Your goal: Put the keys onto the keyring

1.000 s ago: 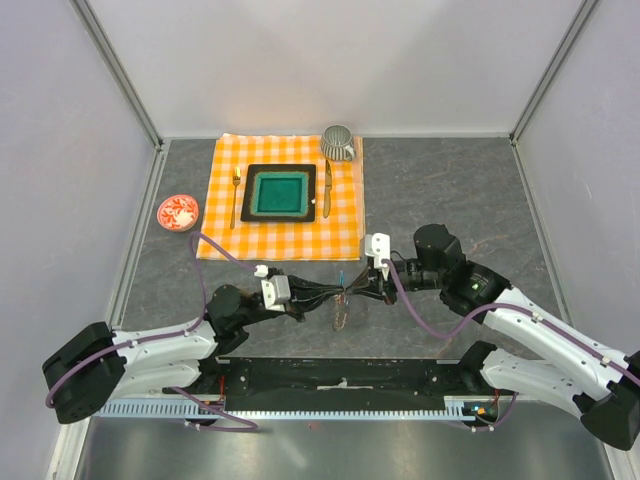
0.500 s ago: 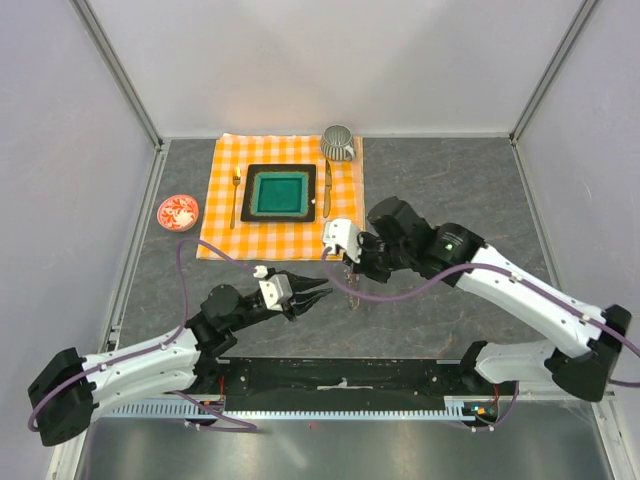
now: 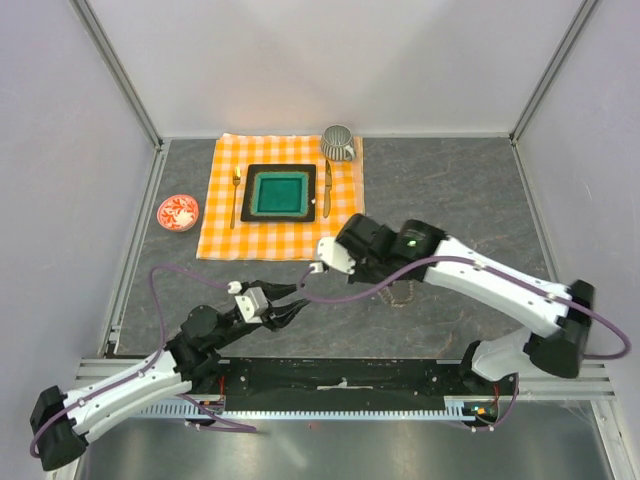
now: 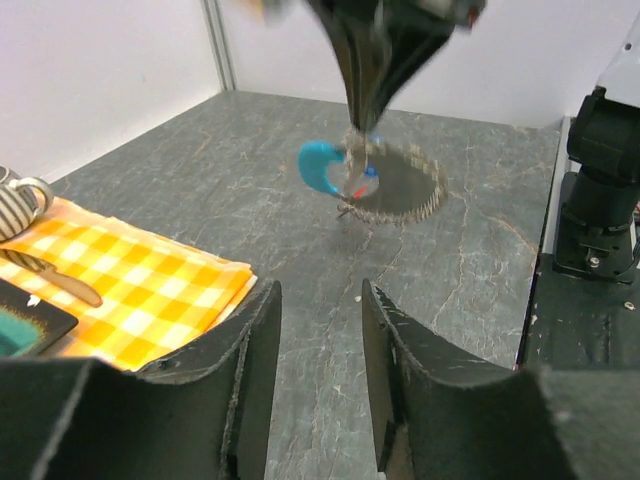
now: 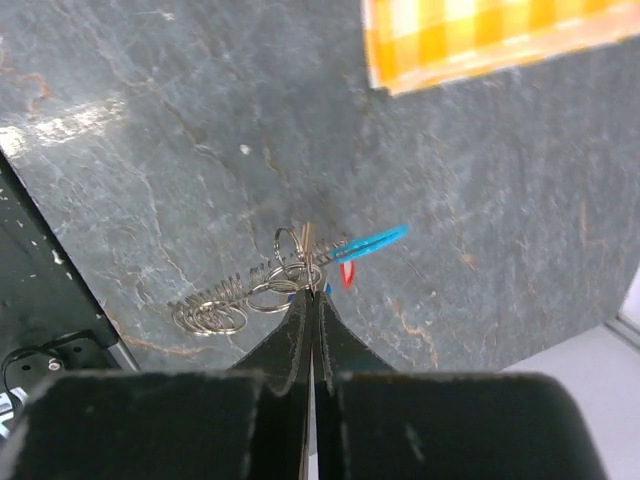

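The keyring (image 4: 402, 188) is hanging on its edge under my right gripper, so next my right gripper lays it down flat before my left gripper grabs the keyring's end by the blue tag (image 4: 372, 171).
My right gripper (image 5: 312, 290) is shut, pinching the small rings at the top of the keyring (image 5: 215, 303), a curved metal plate edged with wire rings. A curved blue piece and a red tag (image 5: 347, 273) hang from the same bunch. In the left wrist view the right gripper (image 4: 365, 120) points straight down, with the keyring (image 4: 395, 215) and curved blue piece (image 4: 318, 165) dangling under it over the grey table. In the top view the keyring (image 3: 403, 293) shows below the right wrist. My left gripper (image 4: 320, 290) is open and empty, well left of the bunch (image 3: 295, 298).
An orange checked cloth (image 3: 222, 235) lies at the back left with a green square plate (image 3: 279, 193), a gold fork (image 3: 235, 195), a knife (image 3: 327, 185) and a striped cup (image 3: 338, 142). A small red dish (image 3: 178, 212) sits left of the cloth. Walls enclose three sides.
My left gripper has opened, let go of the bunch and drawn back toward the near left. The right arm has carried the keyring to the right, still shut on it.
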### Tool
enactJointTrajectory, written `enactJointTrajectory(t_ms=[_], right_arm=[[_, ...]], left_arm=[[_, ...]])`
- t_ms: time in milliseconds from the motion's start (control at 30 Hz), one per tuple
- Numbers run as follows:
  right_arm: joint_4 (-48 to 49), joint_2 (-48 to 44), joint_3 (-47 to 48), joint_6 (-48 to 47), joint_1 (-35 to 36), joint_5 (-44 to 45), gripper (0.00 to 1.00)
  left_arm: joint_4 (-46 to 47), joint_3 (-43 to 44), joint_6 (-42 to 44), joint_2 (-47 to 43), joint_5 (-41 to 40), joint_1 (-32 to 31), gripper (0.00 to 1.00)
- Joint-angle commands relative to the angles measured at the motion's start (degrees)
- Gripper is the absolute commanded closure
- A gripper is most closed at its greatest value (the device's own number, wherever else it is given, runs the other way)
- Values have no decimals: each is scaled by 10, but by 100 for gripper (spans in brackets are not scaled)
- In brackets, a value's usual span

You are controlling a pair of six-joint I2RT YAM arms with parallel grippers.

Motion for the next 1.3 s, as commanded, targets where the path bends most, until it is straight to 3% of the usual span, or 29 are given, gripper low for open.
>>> enactJointTrajectory(t_ms=[0,300,433,600,867,1067,1200,1267], right_arm=[[42,99,-5,0,48,-2,100],[159,223,-21,-52,68,-88,100],[203,242,-43,-61,68,-121,100],[250,250,-72,-63,60,-149,99],[304,203,-102,-50,33,-198,69],[320,125,-139,-7,10,-205,59],[371,37,-204,64,-28,-208,59],[401,-8,-247,102,-55,-215,59]], left_arm=[[-78,-10,-31,-79,-36,2,54],[-230,-24,-101,-219,-60,1,52],[-258,-32,-114,-272,-64,1,52],[-265,-48,-136,-273,-97,1,52],[-274,-54,-140,-272,-141,1,50],[-252,-48,-125,-238,-154,1,48],[-181,-36,-105,-117,-147,1,48],[-139,-7,-85,-11,-135,1,48]])
